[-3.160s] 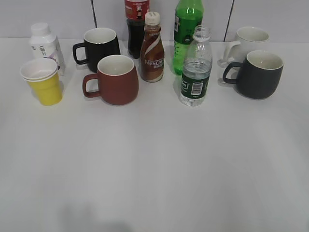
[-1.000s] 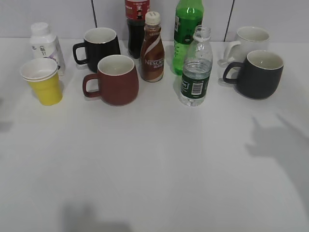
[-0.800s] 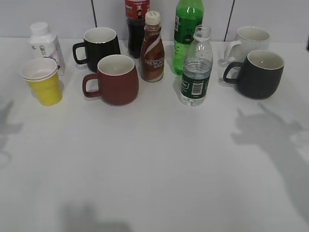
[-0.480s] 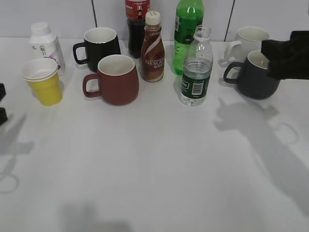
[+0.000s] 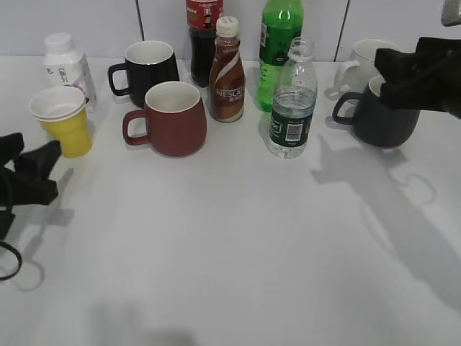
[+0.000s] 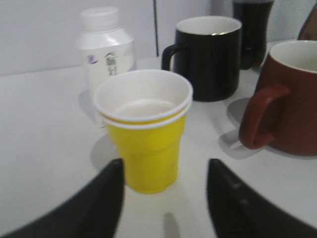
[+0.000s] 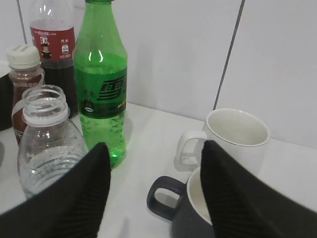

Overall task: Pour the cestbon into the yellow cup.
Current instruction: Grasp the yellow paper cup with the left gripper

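Note:
My gripper will lift the yellow cup, and I expect the cup to be empty down to its hidden bottom, because clean white inside shows below the cup's rim.
The cestbon, a clear capless bottle with a dark green label, stands upright at mid-table; its neck shows at the left of the right wrist view. The yellow cup stands at the far left, seen close in the left wrist view. My left gripper is open and empty, just in front of the cup; its fingertips are well above the level of the cup's base and not yet around the cup. My right gripper is open and empty, hovering over the dark grey mug, to the right of the bottle.
A reddish-brown mug, black mug, Nescafe bottle, cola bottle and tall green bottle crowd the back. A white bottle stands behind the cup. A white mug sits at back right.
Both arms have come into view: the left gripper moved in from the left edge toward the yellow cup, the right gripper moved in from the right to above the dark grey mug.

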Robot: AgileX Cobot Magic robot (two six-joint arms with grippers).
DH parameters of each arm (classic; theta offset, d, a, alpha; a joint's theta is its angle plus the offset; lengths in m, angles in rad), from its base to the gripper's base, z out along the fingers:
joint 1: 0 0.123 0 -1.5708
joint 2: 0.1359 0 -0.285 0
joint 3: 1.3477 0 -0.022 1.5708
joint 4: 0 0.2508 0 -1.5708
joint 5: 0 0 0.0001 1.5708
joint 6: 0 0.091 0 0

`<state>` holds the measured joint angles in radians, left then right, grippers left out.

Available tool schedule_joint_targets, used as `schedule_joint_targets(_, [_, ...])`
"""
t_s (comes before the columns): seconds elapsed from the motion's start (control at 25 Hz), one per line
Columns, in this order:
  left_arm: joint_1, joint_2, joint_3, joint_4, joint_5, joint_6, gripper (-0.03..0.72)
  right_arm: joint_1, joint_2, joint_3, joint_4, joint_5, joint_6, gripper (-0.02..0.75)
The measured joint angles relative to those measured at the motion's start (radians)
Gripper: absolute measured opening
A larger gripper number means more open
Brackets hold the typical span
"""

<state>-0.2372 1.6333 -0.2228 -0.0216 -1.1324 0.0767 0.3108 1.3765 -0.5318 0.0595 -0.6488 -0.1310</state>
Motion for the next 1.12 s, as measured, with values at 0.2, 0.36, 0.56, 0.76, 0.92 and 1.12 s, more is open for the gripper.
schedule_joint_targets(0.2, [-0.001, 0.155, -0.024, -0.008, -0.062, -0.003, 0.557, 0.000, 0.005, 0.000, -0.001, -0.001, 0.004, 0.438])
schedule_joint_targets(0.36, [-0.001, 0.224, -0.087, -0.008, -0.070, -0.003, 0.573, 0.000, 0.005, 0.000, -0.001, -0.006, 0.006, 0.438])
schedule_joint_targets(0.56, [-0.001, 0.278, -0.167, -0.028, -0.073, -0.003, 0.577, 0.000, 0.005, 0.000, -0.001, -0.007, 0.017, 0.438])
schedule_joint_targets(0.76, [-0.001, 0.345, -0.245, -0.040, -0.074, -0.003, 0.578, 0.000, 0.005, 0.000, -0.002, -0.007, 0.020, 0.438])
schedule_joint_targets(0.92, [-0.001, 0.386, -0.302, -0.048, -0.074, -0.003, 0.580, 0.000, 0.005, 0.000, -0.003, -0.008, 0.023, 0.438])
schedule_joint_targets(1.12, [-0.001, 0.415, -0.354, -0.051, -0.076, -0.003, 0.579, 0.000, 0.005, 0.000, -0.003, -0.008, 0.026, 0.438])
